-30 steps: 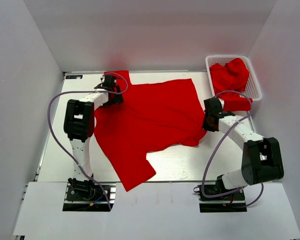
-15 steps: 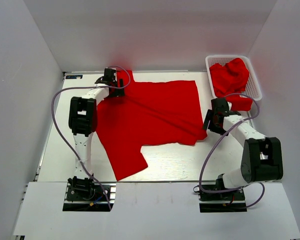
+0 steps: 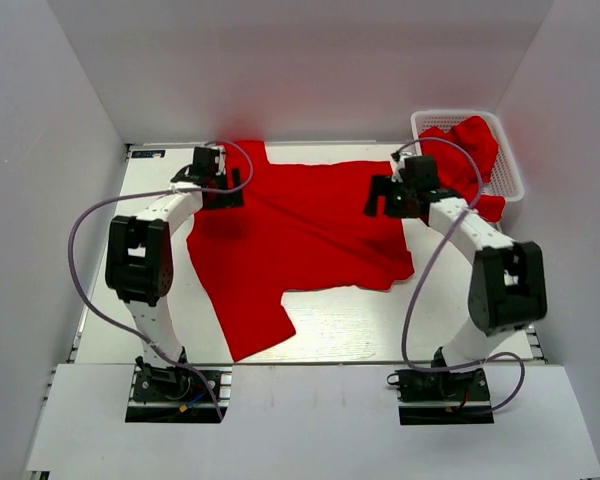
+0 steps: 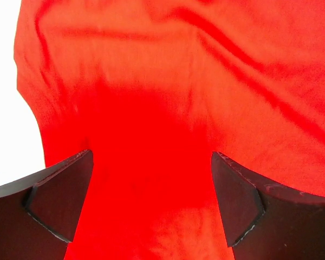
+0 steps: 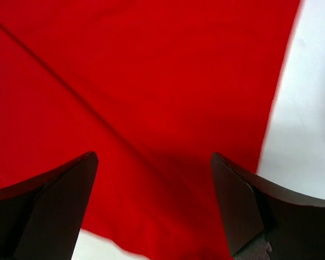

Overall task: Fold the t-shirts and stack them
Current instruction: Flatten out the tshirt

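Note:
Next, I take the near sleeve's end (image 3: 238, 352) with my left gripper and pull the cloth straight before I fold it, because a slanting crease (image 3: 315, 225) runs across the red t-shirt.
One red t-shirt (image 3: 300, 230) lies spread out on the white table, with one sleeve pointing to the near edge. My left gripper (image 3: 220, 192) hovers open over its far left part; the left wrist view shows wrinkled red cloth (image 4: 168, 108) below the spread gripper (image 4: 151, 206), nothing between the fingers. My right gripper (image 3: 385, 198) is open above the shirt's far right part. In the right wrist view the gripper (image 5: 154, 206) is wide apart over smooth red cloth (image 5: 151, 81) near its edge. More red t-shirts (image 3: 460, 150) are piled in the basket.
A white mesh basket (image 3: 512, 172) stands at the back right corner, and red cloth (image 3: 485, 207) hangs over its near side. White walls close in the table on the left, back and right. Bare white table (image 5: 309, 108) shows beside the shirt's right edge.
My right gripper has opened, let go of the shirt's right side and moved toward the back over the far right part. The shirt has shifted toward the back and lies flatter. The left gripper moved only slightly.

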